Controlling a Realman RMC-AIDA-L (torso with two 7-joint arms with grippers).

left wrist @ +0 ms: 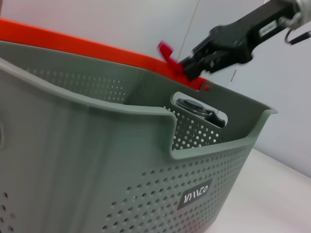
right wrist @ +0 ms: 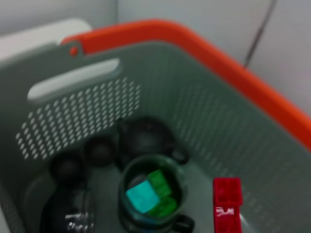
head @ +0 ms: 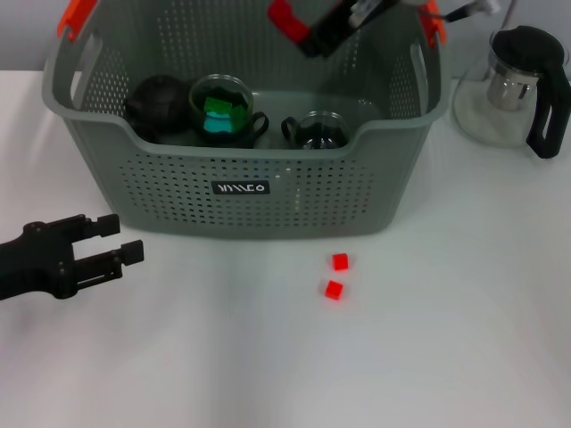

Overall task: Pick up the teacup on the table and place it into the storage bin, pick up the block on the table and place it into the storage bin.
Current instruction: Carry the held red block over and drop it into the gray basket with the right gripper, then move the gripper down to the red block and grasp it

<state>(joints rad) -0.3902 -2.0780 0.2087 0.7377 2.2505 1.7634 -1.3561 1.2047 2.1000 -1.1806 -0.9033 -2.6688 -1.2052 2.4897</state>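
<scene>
The red block (head: 287, 20) hangs above the storage bin's open inside, so the robot's right gripper continues toward the gap (head: 275, 128) beside the glass cup and lets go there.
The storage bin (head: 241, 192) stands at the back middle of the table. Above its far right part my right gripper (head: 302, 32) is shut on a red block (head: 287, 20); that block (right wrist: 227, 204) also shows over the bin's inside, and from the left wrist as the red block (left wrist: 167, 51) above the rim. Inside the bin are a glass teacup (head: 317, 130) and a glass cup holding green and cyan blocks (head: 221, 111). Two small red blocks (head: 340, 261) (head: 333, 290) lie on the table in front of the bin. My left gripper (head: 125, 239) rests open at the front left, holding nothing.
A black teapot (head: 156, 102) sits in the bin's left part. A glass kettle with a black handle (head: 522, 85) stands on the table right of the bin. The orange handle ends (head: 76, 16) rise above the bin's rim.
</scene>
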